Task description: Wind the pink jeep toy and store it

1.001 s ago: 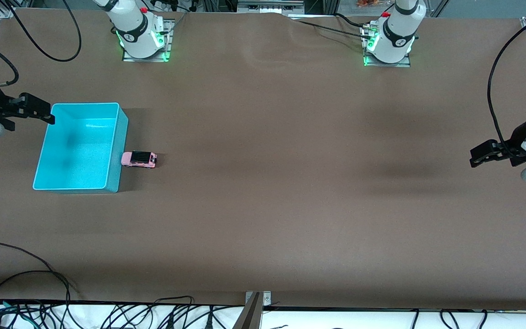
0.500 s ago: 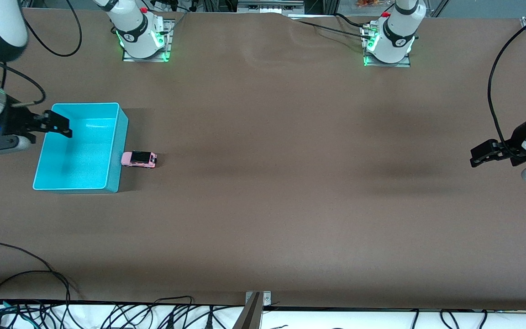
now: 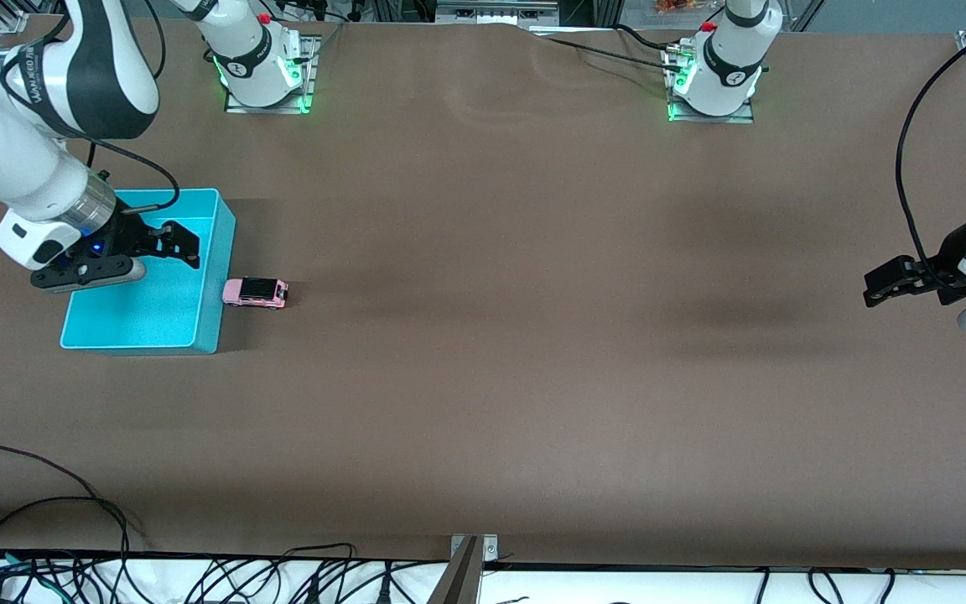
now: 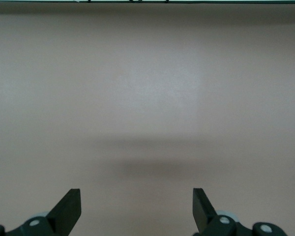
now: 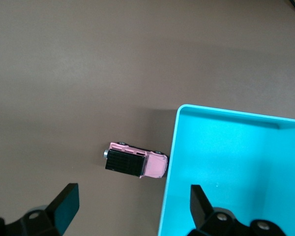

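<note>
The pink jeep toy is standing outside the turquoise bin with its nose against the bin's side. My right gripper should therefore move to my left and outward, turn and straddle the toy from behind at its black roof.
The pink jeep toy is tiny, with a black roof. It stands on the brown table against the outer side wall of the turquoise bin, on the side toward the left arm's end. In the right wrist view the jeep lies beside the bin's wall. My right gripper is open and empty, up in the air over the bin's inside near that wall. My left gripper is open and empty, waiting over the bare table at the left arm's end.
The bin holds nothing that shows. A black cable hangs by the left arm. More cables lie at the table's edge nearest the front camera. The arms' bases stand along the edge farthest from the camera.
My right arm has swung in from the table's end, and its gripper has moved across the bin toward the jeep. The jeep, the bin and the left arm have not moved.
</note>
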Robot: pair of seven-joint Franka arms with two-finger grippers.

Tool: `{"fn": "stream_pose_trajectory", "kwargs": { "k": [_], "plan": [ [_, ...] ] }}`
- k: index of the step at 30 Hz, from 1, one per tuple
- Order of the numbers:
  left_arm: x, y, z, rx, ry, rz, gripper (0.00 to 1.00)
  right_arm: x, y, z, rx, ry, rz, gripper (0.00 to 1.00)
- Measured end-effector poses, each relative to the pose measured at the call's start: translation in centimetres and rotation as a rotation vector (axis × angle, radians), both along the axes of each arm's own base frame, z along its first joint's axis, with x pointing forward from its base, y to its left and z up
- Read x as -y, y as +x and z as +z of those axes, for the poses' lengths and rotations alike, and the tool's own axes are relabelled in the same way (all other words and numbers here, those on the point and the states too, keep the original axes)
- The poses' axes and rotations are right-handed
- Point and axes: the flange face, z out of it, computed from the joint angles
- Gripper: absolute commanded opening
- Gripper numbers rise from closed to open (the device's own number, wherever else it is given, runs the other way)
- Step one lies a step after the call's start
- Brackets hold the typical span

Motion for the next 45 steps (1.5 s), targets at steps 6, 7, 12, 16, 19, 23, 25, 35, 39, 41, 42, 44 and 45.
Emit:
{"fn": "stream_pose_trajectory", "kwargs": {
  "k": [6, 7, 12, 16, 19, 23, 25, 35, 39, 41, 42, 44, 45],
  "plan": [
    [0.0, 0.0, 0.0, 0.0, 0.0, 0.0, 1.0, 0.1, -0.3, -0.4, -0.006, 0.007, -0.006, 1.0],
    [0.0, 0.0, 0.0, 0.0, 0.0, 0.0, 1.0, 0.1, -0.4, -0.6, -0.008, 0.008, -0.006, 1.0],
    [0.0, 0.0, 0.0, 0.0, 0.0, 0.0, 1.0, 0.1, -0.7, -1.3, -0.024, 0.008, -0.008, 1.0],
    [0.0, 0.0, 0.0, -0.001, 0.0, 0.0, 1.0, 1.1, -0.9, -1.9, -0.037, 0.008, -0.029, 1.0],
    [0.0, 0.0, -0.1, -0.001, 0.0, 0.0, 1.0, 2.6, -0.9, -1.9, -0.036, 0.01, -0.057, 1.0],
    [0.0, 0.0, -0.1, -0.002, 0.0, 0.0, 1.0, 3.6, -0.6, -1.7, -0.013, 0.014, -0.076, 1.0],
    [0.0, 0.0, -0.1, -0.002, 0.0, 0.0, 1.0, 3.5, -0.7, -2.1, -0.013, 0.015, -0.076, 1.0],
    [0.0, 0.0, -0.1, -0.003, 0.0, 0.0, 1.0, 0.7, -1.2, -5.5, -0.036, 0.028, -0.164, 1.0],
    [0.0, 0.0, -0.2, -0.003, 0.0, 0.0, 1.0, -0.6, -1.3, -7.2, -0.056, 0.032, -0.23, 1.0],
    [0.0, 0.0, -0.2, -0.004, 0.0, 0.0, 1.0, -1.3, -1.4, -8.1, -0.067, 0.032, -0.252, 1.0],
    [0.0, 0.0, -0.2, -0.004, 0.0, 0.0, 1.0, -1.6, -1.5, -8.5, -0.072, 0.032, -0.258, 1.0],
    [0.0, 0.0, -0.2, -0.004, 0.0, 0.0, 1.0, -2.2, -1.7, -9.3, -0.08, 0.032, -0.275, 1.0],
    [0.0, 0.0, -0.2, -0.004, 0.0, 0.0, 1.0, -2.4, -1.7, -9.6, -0.08, 0.033, -0.285, 1.0]
  ]
}}
